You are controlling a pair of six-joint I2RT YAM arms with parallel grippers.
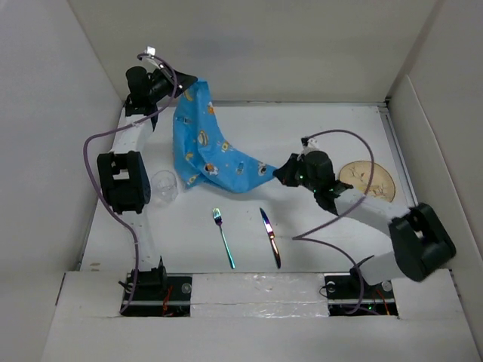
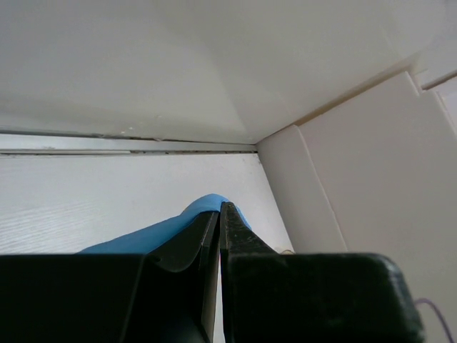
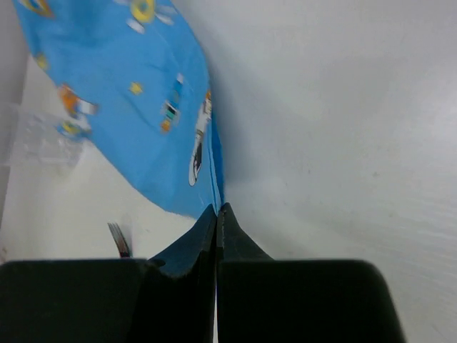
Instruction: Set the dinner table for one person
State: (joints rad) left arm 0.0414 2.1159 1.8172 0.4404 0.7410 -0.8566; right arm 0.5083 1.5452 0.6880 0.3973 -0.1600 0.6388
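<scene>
My right gripper needs to swing its corner of the placemat (image 1: 216, 154) toward the back wall before both grippers lay the placemat flat, because it hangs slack and slanted between my grippers.
The blue cartoon-print placemat (image 1: 204, 147) hangs crumpled between both arms over the white dinner table (image 1: 317, 132). My left gripper (image 1: 185, 81) is shut on the mat's far corner, near the back left wall; in the left wrist view blue cloth (image 2: 143, 236) shows at the gripper (image 2: 219, 207). My right gripper (image 1: 278, 173) is shut on the mat's near right corner, and in the right wrist view the mat's edge (image 3: 121, 86) runs into the gripper (image 3: 216, 209). A fork (image 1: 223, 237) and a knife (image 1: 270, 237) lie side by side toward the front.
A clear glass (image 1: 164, 185) stands at the left, beside the left arm. A round wooden plate (image 1: 367, 181) lies at the right, partly under the right arm. White walls close in the table on three sides. The fork (image 3: 118, 239) and glass (image 3: 36, 139) show in the right wrist view.
</scene>
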